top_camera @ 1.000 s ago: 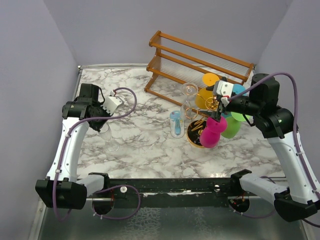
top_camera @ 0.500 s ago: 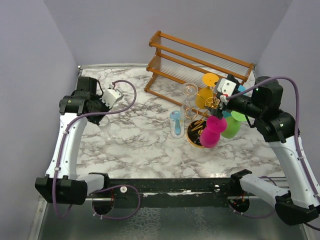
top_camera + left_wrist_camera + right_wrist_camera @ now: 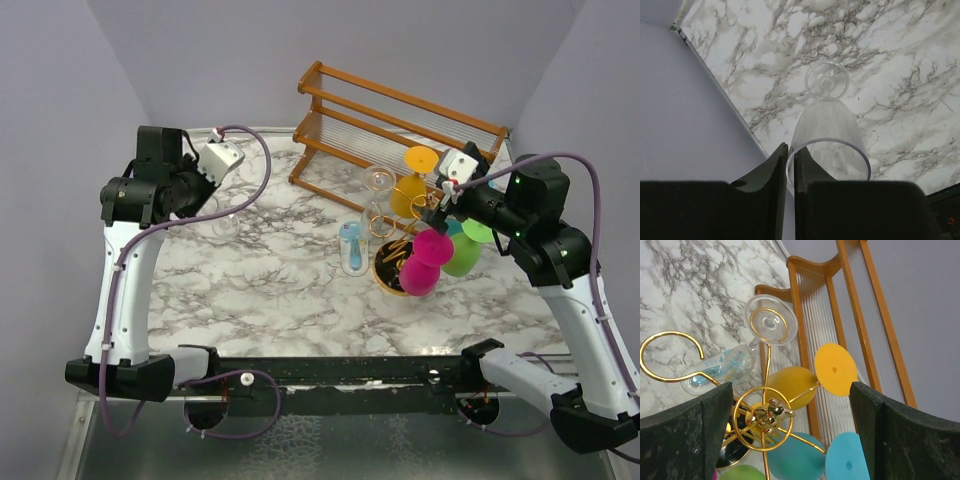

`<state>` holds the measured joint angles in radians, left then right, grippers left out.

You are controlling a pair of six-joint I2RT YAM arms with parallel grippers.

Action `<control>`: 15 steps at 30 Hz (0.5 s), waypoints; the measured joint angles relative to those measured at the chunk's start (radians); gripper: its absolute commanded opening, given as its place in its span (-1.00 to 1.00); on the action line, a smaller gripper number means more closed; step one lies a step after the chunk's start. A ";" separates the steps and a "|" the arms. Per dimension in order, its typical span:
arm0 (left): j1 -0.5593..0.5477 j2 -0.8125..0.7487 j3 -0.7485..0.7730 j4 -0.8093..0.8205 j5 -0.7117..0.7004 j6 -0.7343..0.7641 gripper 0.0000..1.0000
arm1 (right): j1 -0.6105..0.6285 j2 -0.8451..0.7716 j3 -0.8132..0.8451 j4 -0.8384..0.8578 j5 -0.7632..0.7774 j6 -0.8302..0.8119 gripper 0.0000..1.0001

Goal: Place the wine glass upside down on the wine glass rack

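Observation:
My left gripper is holding the wine glass by its rim [image 3: 830,140] and the foot [image 3: 827,80] is free. My right gripper should go toward the foot next and close there.
My left gripper [image 3: 790,150] is shut on the rim of a clear wine glass [image 3: 827,125] and holds it above the marble table, foot pointing away from the camera. In the top view the left gripper [image 3: 200,195] is at the far left, well away from the gold wire rack [image 3: 398,238]. The rack stands on a round black base at centre right and carries several glasses hanging upside down: clear, yellow, teal, green and magenta. My right gripper [image 3: 438,212] is open and empty just above the rack's central post [image 3: 771,412], with one curled arm [image 3: 667,355] bare.
A brown wooden slatted rack [image 3: 400,120] stands at the back right, right behind the gold rack; it also shows in the right wrist view [image 3: 860,315]. The table's left edge and grey wall [image 3: 700,125] are close beside the left gripper.
My left arm has lifted the clear glass and carried it toward the far left corner. My right gripper has shifted slightly to the right above the gold rack.

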<state>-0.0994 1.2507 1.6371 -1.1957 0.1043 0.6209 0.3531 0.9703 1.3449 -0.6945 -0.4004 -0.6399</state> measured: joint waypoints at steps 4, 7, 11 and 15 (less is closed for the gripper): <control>-0.001 -0.005 0.051 0.044 0.025 -0.021 -1.00 | 0.000 0.018 0.041 0.000 0.023 0.013 0.99; -0.001 -0.011 0.092 0.090 0.052 -0.045 -1.00 | 0.000 0.040 0.073 0.017 0.045 0.030 0.99; -0.001 -0.011 0.180 0.163 0.123 -0.095 -1.00 | 0.000 0.070 0.085 0.056 0.050 0.055 0.99; -0.001 -0.011 0.234 0.246 0.210 -0.154 -1.00 | 0.000 0.124 0.109 0.110 0.079 0.080 0.98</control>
<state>-0.1005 1.2396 1.8713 -0.9497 0.3145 0.4664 0.3531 1.0946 1.4544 -0.5842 -0.3214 -0.5594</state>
